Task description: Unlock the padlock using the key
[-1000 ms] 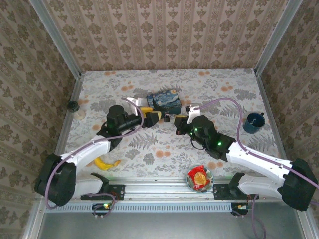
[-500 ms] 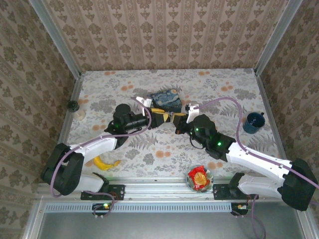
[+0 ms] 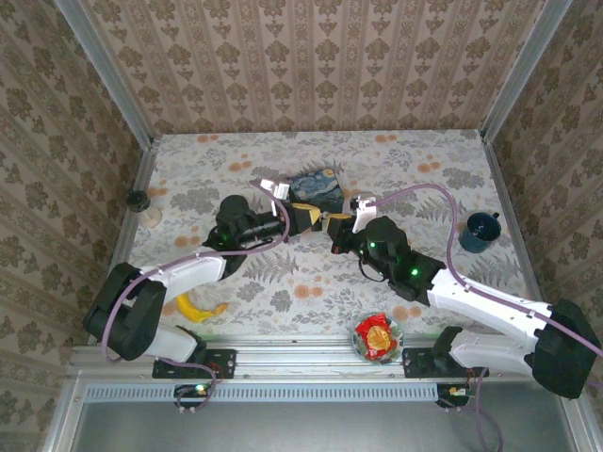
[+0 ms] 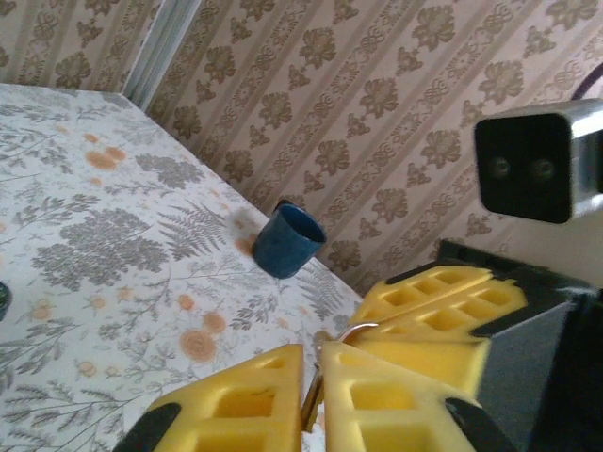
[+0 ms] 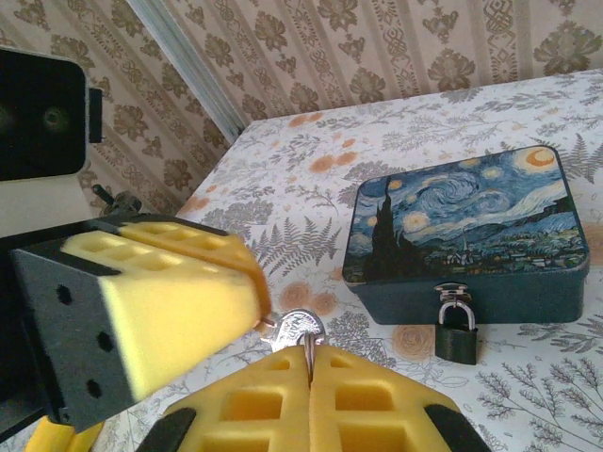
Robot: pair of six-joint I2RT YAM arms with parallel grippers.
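The key is in my right gripper only by its thin ring (image 5: 308,345), so that gripper should open and grab the round head (image 5: 295,325) while my left gripper holds the key's blade.
The small black padlock (image 5: 456,340) hangs by its silvery shackle from the hasp of the blue starry-night tin (image 5: 464,231), (image 3: 314,185). Both grippers meet in the air just in front of the tin. My right gripper (image 5: 310,356), (image 3: 333,222) is shut on the thin ring of the silver key (image 5: 301,329), whose round head sticks up above its fingertips. My left gripper (image 4: 312,365), (image 3: 302,217) is shut on the key's thin metal blade (image 4: 310,407). Its yellow fingers (image 5: 179,301) touch the left side of the key head.
A dark blue cup (image 3: 482,230), (image 4: 287,241) stands at the right side of the table. A banana (image 3: 198,309) lies near the left arm's base. A red snack packet (image 3: 377,335) sits at the front edge. A small black object (image 3: 138,199) is at the left wall.
My left gripper has moved right to the right gripper and gone from open to shut on the key. The right arm has held still.
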